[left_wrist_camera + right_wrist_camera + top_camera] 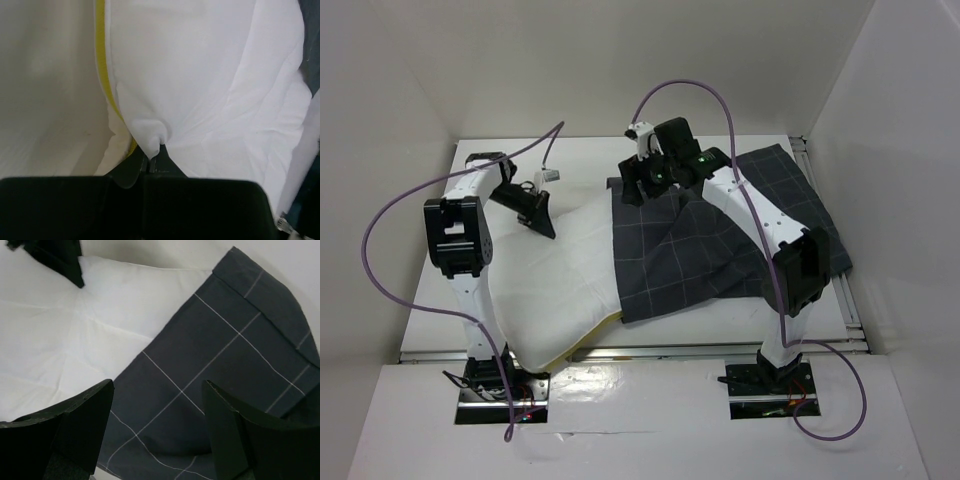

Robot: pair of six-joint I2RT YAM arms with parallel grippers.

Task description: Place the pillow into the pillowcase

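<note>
The pillowcase's far corner (614,184) goes only a short way over the white pillow. Next, my right gripper takes hold of the hem there (212,275) and pulls it further over.
The white pillow (555,275) lies on the left half of the table, with its yellow band (582,345) along the edge. The dark grid-patterned pillowcase (720,245) lies to its right and covers the pillow's right end. My left gripper (536,216) is shut on a pinch of pillow fabric partway along the far edge. The left wrist view shows that pinch (151,142) between the left gripper's (150,159) closed jaws, beside the yellow band (102,65). My right gripper (640,186) is open and empty above the pillowcase's far left corner (220,360), with both fingers (82,425) spread wide.
White walls enclose the table on the left, back and right. The table's metal front rail (650,352) runs beneath the pillow's near left corner. The left gripper's dark body (55,257) shows at the top left of the right wrist view.
</note>
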